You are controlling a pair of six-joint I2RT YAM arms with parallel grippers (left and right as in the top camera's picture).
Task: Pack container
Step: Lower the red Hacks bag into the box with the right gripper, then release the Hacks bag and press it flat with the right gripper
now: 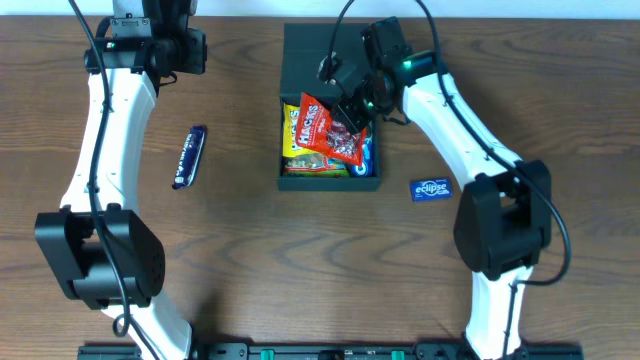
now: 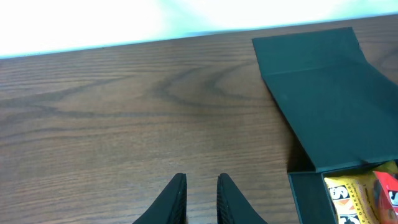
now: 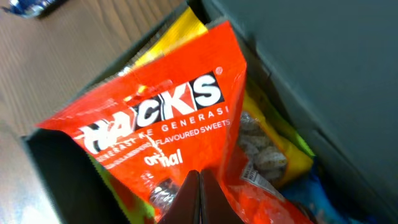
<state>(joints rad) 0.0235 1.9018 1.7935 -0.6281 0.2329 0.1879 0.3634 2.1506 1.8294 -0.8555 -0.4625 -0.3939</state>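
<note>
Next, I push the packet's clear middle (image 1: 343,142) down with my right gripper's fingers closed, because the red Hacks packet is tilted with its label end (image 1: 309,118) above the container's rim.
The dark teal container (image 1: 330,184) stands open at mid-table, its flip lid (image 2: 323,93) lying back flat. A red Hacks sweets packet (image 1: 325,128) lies tilted on top of the yellow packet (image 1: 291,128) and other snacks inside. My right gripper (image 1: 362,100) is over the box's right side with its fingers pressed together on the lower part of the red packet (image 3: 168,118). My left gripper (image 2: 202,186) hovers over bare wood to the left of the lid, narrowly open with nothing between its fingers.
A dark blue snack bar (image 1: 189,157) lies on the wood left of the box. A blue Eclipse packet (image 1: 431,189) lies to the box's right, near the right arm's elbow. The table's far edge runs behind the lid.
</note>
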